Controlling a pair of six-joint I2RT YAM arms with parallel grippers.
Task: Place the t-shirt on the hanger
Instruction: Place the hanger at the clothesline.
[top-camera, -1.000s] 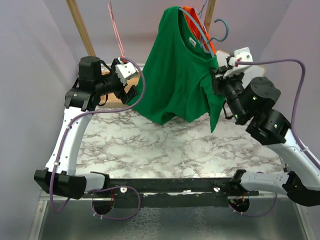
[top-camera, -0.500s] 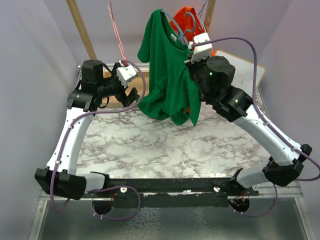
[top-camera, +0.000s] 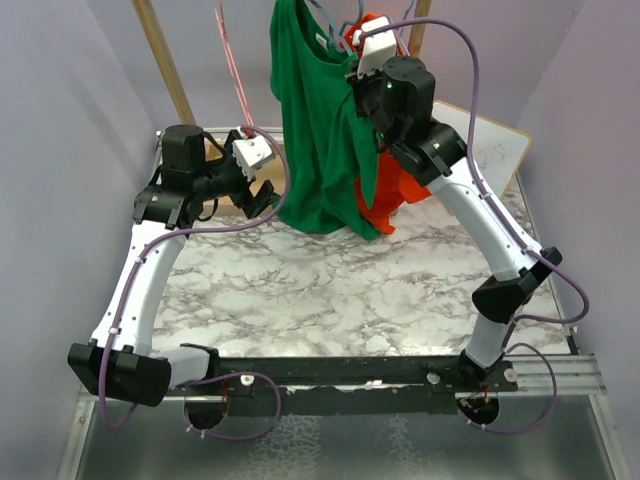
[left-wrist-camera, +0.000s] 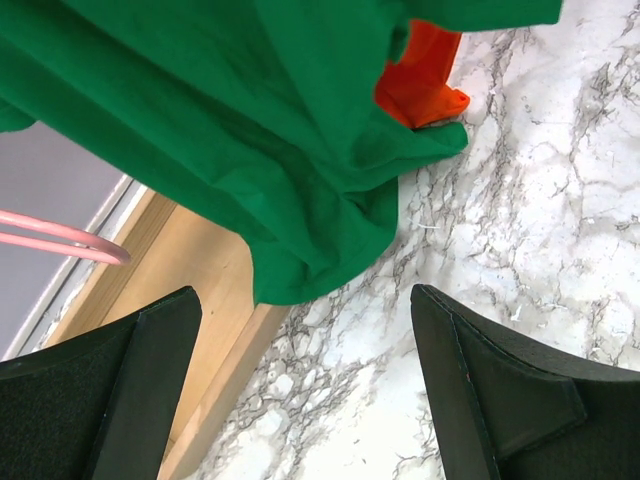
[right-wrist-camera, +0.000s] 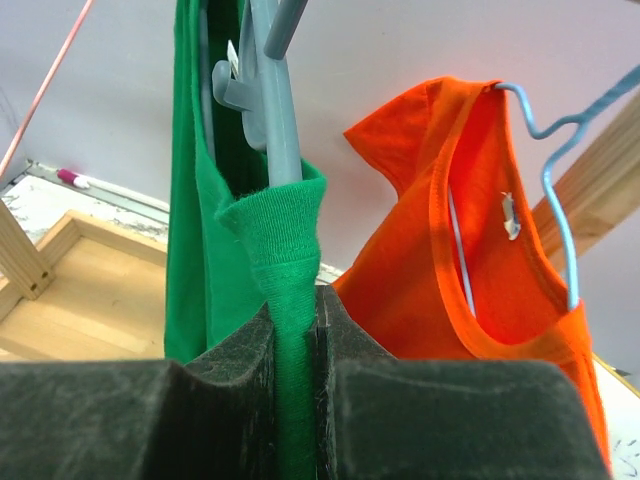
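The slate blue-grey hanger's arm (right-wrist-camera: 283, 150) is inside the green collar, so the robot's right gripper should keep holding the t-shirt's fold at the hanger arm's end (right-wrist-camera: 280, 225) until the t-shirt settles, then let go.
The green t-shirt (top-camera: 315, 130) hangs high at the back, lifted off the table. My right gripper (right-wrist-camera: 297, 330) is shut on a fold of its collar rib (right-wrist-camera: 285, 240), with the slate blue-grey hanger (right-wrist-camera: 272, 95) inside the shirt just above the jaws. In the top view the right gripper (top-camera: 362, 92) is raised at the shirt's right shoulder. My left gripper (top-camera: 262, 196) is open and empty, beside the shirt's lower left hem; that hem (left-wrist-camera: 300, 200) shows above its fingers in the left wrist view.
An orange-red t-shirt (top-camera: 385, 190) on a light blue wire hanger (right-wrist-camera: 555, 140) hangs right behind the green one. A pink wire hanger (top-camera: 232, 60) hangs at the back left. A wooden frame (left-wrist-camera: 190, 290) lies on the marble table (top-camera: 330, 290).
My right arm has swung left and slightly down, carrying the green t-shirt and hanger farther toward the back. The orange-red shirt now shows beside it. The left arm has stayed put.
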